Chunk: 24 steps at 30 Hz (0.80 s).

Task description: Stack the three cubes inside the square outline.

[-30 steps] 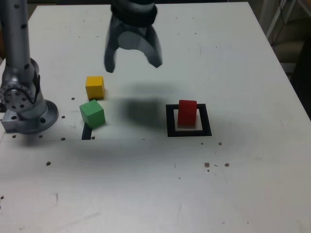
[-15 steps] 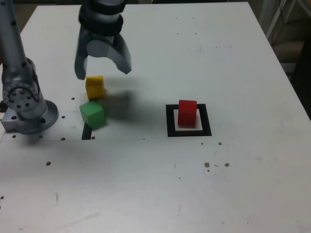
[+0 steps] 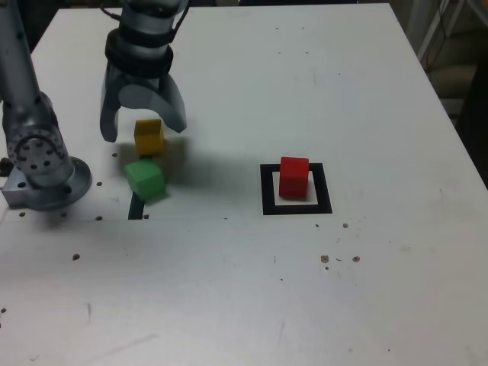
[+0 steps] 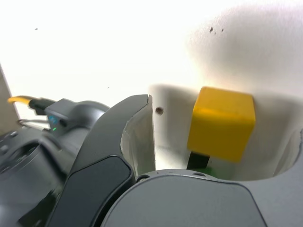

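The black strip (image 4: 198, 161) goes in beneath the yellow cube's edge (image 3: 149, 138), so I expect the yellow cube to reveal the black strip's hidden end when the robot's gripper lifts the yellow cube.
In the exterior view my gripper (image 3: 142, 133) hangs open over the yellow cube (image 3: 149, 136), its two dark fingers straddling the cube without gripping it. The green cube (image 3: 145, 178) sits just in front of the yellow one, turned a little. The red cube (image 3: 293, 177) stands inside the square outline (image 3: 296, 206) toward the exterior view's right. In the wrist view the yellow cube (image 4: 221, 123) lies between the fingers, with one finger (image 4: 124, 142) beside it and a sliver of green below it.
The arm's grey base (image 3: 42, 164) stands at the exterior view's left, close to the green cube. A thin black strip (image 3: 136, 207) lies on the white table (image 3: 252, 290) under the green cube. Clutter shows past the table's right edge.
My gripper has swung from mid-table toward the exterior view's left and come down over the yellow cube, staying open. No cube has moved.
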Available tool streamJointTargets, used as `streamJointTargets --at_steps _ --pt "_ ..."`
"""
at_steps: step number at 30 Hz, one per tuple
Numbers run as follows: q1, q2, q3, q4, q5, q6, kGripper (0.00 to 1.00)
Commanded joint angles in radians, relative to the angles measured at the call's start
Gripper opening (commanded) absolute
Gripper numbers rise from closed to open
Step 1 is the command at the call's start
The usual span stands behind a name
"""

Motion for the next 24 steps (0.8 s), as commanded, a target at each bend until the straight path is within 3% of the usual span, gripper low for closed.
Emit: streamJointTargets --at_steps 1,9,20,24 --pt "0.015 0.018 0.011 -0.022 0.004 0.009 0.99" --pt "0.042 0.056 0.020 -0.066 0.014 0.028 0.89" --pt "0.046 0.088 0.006 -0.066 0.036 0.015 0.44" --pt "0.046 0.094 0.003 -0.070 0.038 0.014 0.34"
